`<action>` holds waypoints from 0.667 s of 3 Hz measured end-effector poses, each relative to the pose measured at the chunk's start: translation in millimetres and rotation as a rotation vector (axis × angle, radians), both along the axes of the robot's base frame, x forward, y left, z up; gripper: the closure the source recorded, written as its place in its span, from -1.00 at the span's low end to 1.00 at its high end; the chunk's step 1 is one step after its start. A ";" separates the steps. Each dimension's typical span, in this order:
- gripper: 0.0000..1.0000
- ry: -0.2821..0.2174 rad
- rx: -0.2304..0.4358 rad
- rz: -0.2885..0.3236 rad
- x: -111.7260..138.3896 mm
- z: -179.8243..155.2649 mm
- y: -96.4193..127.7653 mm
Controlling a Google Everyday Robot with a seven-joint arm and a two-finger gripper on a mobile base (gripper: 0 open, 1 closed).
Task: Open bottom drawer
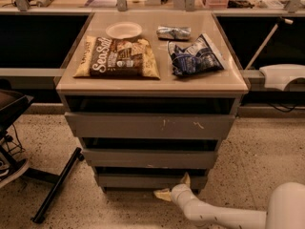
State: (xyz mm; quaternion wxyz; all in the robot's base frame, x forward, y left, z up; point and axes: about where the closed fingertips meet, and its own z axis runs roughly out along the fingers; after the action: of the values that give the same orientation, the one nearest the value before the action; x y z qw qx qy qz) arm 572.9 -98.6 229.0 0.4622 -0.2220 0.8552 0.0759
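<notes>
My gripper needs to move up with my arm, because it is low by the bottom drawer's lower edge (160, 189), and bring its fingers to the dark gap (169, 171) above the drawer front.
The bottom drawer (143, 181) is the narrowest grey front, lowest of three stacked fronts on the cabinet, and its unmarked face sits just above the floor. My gripper (173, 187) is at the drawer's lower right corner on a white arm coming in from the bottom right. It is open. One yellowish finger (185, 179) points up against the drawer front, and the other (161, 194) lies low by the floor under the drawer's edge. The drawer looks pushed in, with only a dark gap above it.
The mid-sized front (150, 158) and the tallest scratched front (150, 126) are above. The cabinet top (157, 82) holds a chip bag (119, 57), a blue bag (194, 55), a plate (124, 30) and a foil packet (173, 32). A black chair base (52, 187) stands on the left floor.
</notes>
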 end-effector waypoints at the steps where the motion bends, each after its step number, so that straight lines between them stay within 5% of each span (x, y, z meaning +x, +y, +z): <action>1: -1.00 -0.037 -0.032 -0.001 -9.1 24.0 1.1; 2: -1.00 -0.024 -0.030 0.016 -3.5 3.5 7.6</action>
State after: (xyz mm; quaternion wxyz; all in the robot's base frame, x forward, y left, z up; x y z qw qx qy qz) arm 569.4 -91.0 232.6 0.4685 -0.2367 0.8488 0.0638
